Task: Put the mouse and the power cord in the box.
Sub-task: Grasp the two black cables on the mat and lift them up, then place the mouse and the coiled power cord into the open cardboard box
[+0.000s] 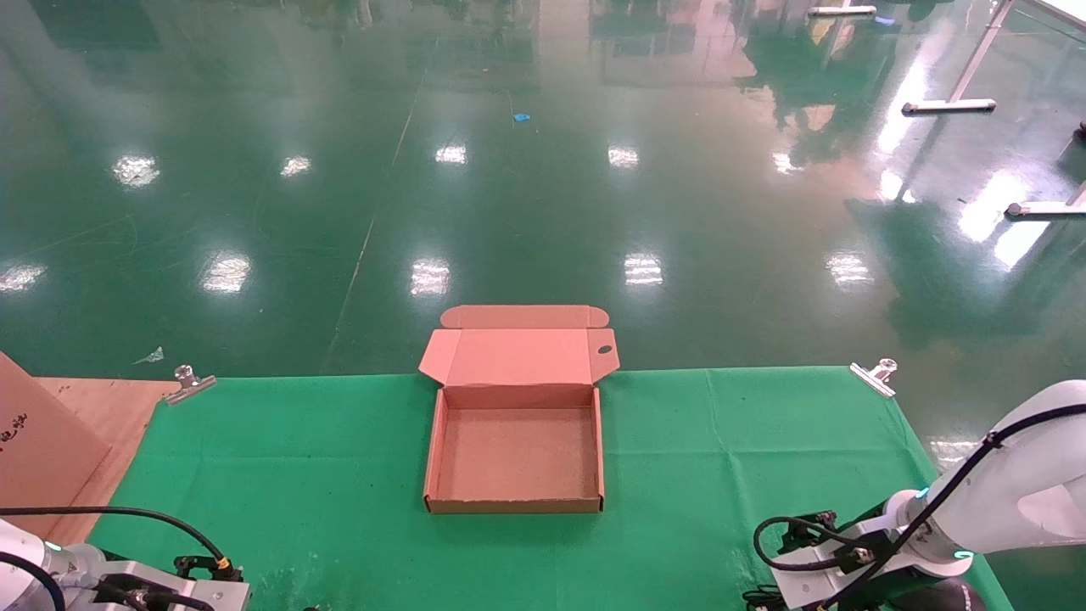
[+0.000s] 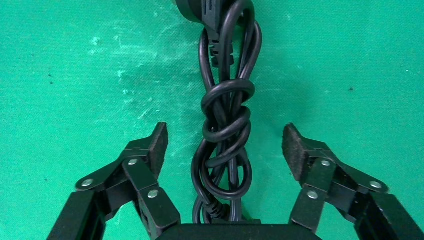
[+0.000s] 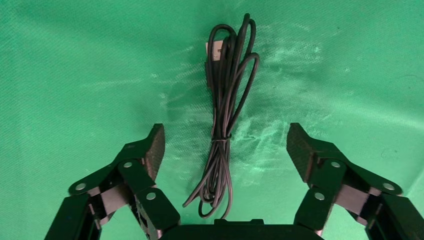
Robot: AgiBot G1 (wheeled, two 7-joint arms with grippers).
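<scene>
I expect the power cord (image 2: 226, 135) to stay bunched together when I lift it, with its plug end coming along, because loops wrap (image 2: 227, 107) around the bundle's middle.
The box (image 1: 515, 454) lies open and empty mid-table on the green cloth, its lid (image 1: 517, 356) folded back toward the far edge. In the left wrist view the power cord (image 2: 225, 125), black and knotted in loops, lies on the cloth with its plug end (image 2: 207, 12) farthest from the wrist. My left gripper (image 2: 225, 145) is open and straddles it without touching. In the right wrist view a thinner tied cable bundle (image 3: 223, 125) lies between the open fingers of my right gripper (image 3: 225, 145). I cannot make out the mouse; a dark rounded shape (image 1: 942, 596) shows under the right arm.
Both arms sit low at the table's near corners, left arm (image 1: 127, 585) and right arm (image 1: 976, 509). Metal clips (image 1: 188, 383) (image 1: 876, 376) hold the cloth at the far corners. A cardboard sheet (image 1: 34, 441) leans at the left edge.
</scene>
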